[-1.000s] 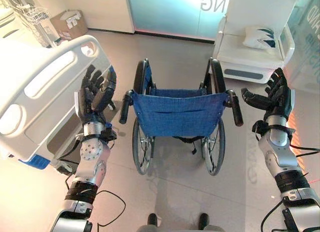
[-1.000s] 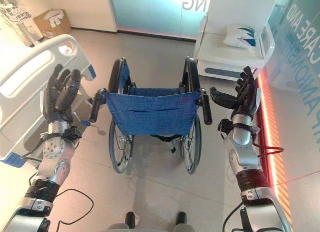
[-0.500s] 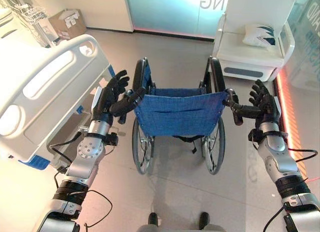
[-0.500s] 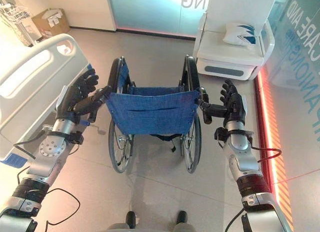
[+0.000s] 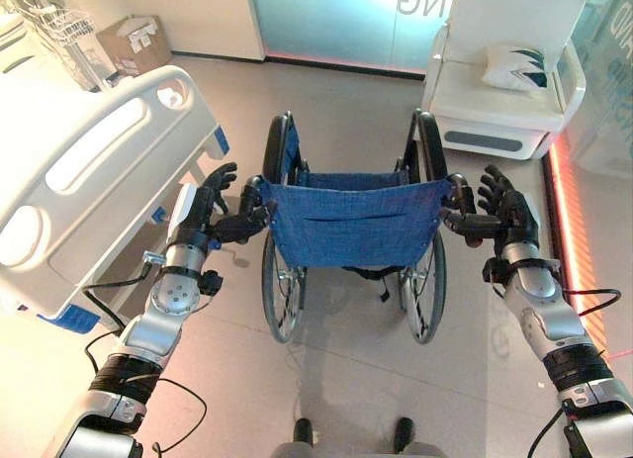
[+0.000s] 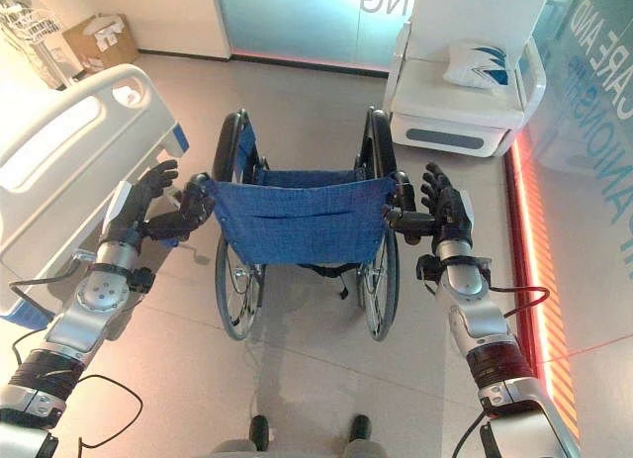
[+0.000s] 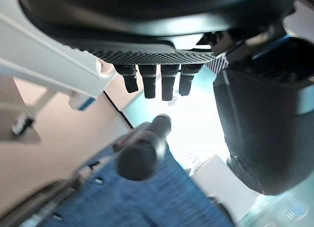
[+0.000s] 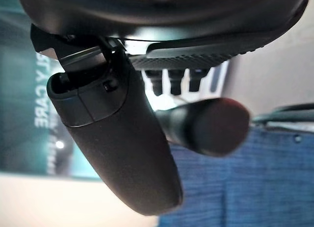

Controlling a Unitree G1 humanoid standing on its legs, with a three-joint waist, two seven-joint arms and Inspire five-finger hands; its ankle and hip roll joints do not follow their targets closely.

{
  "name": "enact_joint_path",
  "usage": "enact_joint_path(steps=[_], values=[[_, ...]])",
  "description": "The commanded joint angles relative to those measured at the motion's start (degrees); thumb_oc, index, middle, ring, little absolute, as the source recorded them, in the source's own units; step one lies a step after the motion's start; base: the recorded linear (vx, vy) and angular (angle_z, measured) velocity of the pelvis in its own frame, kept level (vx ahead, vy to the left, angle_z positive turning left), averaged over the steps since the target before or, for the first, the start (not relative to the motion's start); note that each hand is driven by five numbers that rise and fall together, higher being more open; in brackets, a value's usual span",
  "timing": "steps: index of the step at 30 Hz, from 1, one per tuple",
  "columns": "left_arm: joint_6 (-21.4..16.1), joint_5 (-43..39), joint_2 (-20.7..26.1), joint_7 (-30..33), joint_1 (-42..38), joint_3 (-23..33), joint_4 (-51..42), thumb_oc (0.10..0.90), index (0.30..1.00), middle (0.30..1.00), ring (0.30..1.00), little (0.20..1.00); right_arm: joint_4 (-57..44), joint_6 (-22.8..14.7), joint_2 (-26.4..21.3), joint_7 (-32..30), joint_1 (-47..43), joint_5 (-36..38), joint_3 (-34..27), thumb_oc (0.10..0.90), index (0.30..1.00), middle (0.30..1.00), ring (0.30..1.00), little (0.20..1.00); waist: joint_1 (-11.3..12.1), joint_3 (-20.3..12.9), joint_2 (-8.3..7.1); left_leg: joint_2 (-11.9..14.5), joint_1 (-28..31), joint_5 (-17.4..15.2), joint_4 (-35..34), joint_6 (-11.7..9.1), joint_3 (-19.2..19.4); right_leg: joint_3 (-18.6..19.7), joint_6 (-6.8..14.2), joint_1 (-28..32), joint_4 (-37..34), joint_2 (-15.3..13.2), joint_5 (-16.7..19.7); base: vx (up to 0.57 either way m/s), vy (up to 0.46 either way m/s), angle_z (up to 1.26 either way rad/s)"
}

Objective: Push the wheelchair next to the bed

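Observation:
The wheelchair's black wheels (image 5: 424,292) are upright and spread apart on clear floor. The wheelchair will roll freely and turn as one piece when I push it.
The wheelchair, with a blue cloth back (image 5: 351,221) and black wheels, stands in the middle of the floor facing away from me. The white bed (image 5: 89,171) is to its left. My left hand (image 5: 201,211) is at the left push handle (image 5: 249,203), fingers straight. The handle (image 7: 142,148) lies in the gap between the fingers (image 7: 152,82) and thumb (image 7: 260,134). My right hand (image 5: 506,218) is likewise open at the right push handle (image 5: 462,209). That handle (image 8: 211,126) sits between its fingers (image 8: 171,82) and thumb (image 8: 117,143).
A white armchair (image 5: 465,112) holding a pillow (image 5: 514,67) stands at the back right, close beyond the wheelchair. A cardboard box (image 5: 134,43) and a wire rack (image 5: 64,28) sit at the back left. Bare floor lies between the bed's footboard and the wheelchair.
Both hands have come down and inward from raised positions beside the wheelchair to its two push handles. The wheelchair has stayed in place.

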Motion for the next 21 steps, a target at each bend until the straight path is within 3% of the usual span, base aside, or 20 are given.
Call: enact_joint_path(steps=[1,4,10,21], values=[[-2.2,1.5,5.7,4.5,-12.6,-1.6,0.5,0.800,0.900,0.900,0.900,0.900,-2.9,-1.7,-5.6,-1.0,-10.5,-2.2,2.1,0.800,0.900,0.900,0.900,0.900,-0.3,-1.6,-1.52,-2.4,-0.4,-4.3,1.4,1.6,0.9,0.9,0.2,0.6,4.6,-0.9,-6.4,0.00,0.000,0.00],[-1.8,1.3,5.9,4.8,-13.4,-2.2,0.7,0.800,0.900,0.900,0.900,0.900,-1.3,-0.7,-5.9,-1.3,-11.5,-1.9,2.4,0.800,0.900,0.900,0.900,0.900,-0.2,-1.4,-1.53,-2.4,-0.4,-4.4,1.6,1.6,0.8,0.9,0.1,0.6,4.8,-0.8,-6.5,0.00,0.000,0.00],[2.5,1.4,5.6,1.9,-15.6,-4.5,2.0,0.800,0.900,0.900,0.900,0.900,2.2,4.0,-6.3,-2.4,-14.0,-3.6,4.1,0.800,0.900,0.900,0.900,0.900,0.0,-1.1,-1.65,-2.5,-0.5,-4.3,1.7,1.6,0.7,0.7,0.0,0.7,4.9,-0.7,-6.5,0.00,0.000,0.00],[8.5,-2.6,5.9,-0.5,-21.0,-8.5,6.8,0.800,0.900,0.900,0.900,0.900,8.2,8.4,-9.1,-4.5,-21.8,-2.3,7.1,0.800,0.900,0.900,0.900,0.900,0.4,-0.3,-1.69,-2.7,-0.8,-4.5,2.2,1.6,0.6,0.6,-0.1,0.5,5.3,-0.6,-6.5,0.00,0.000,0.00]])
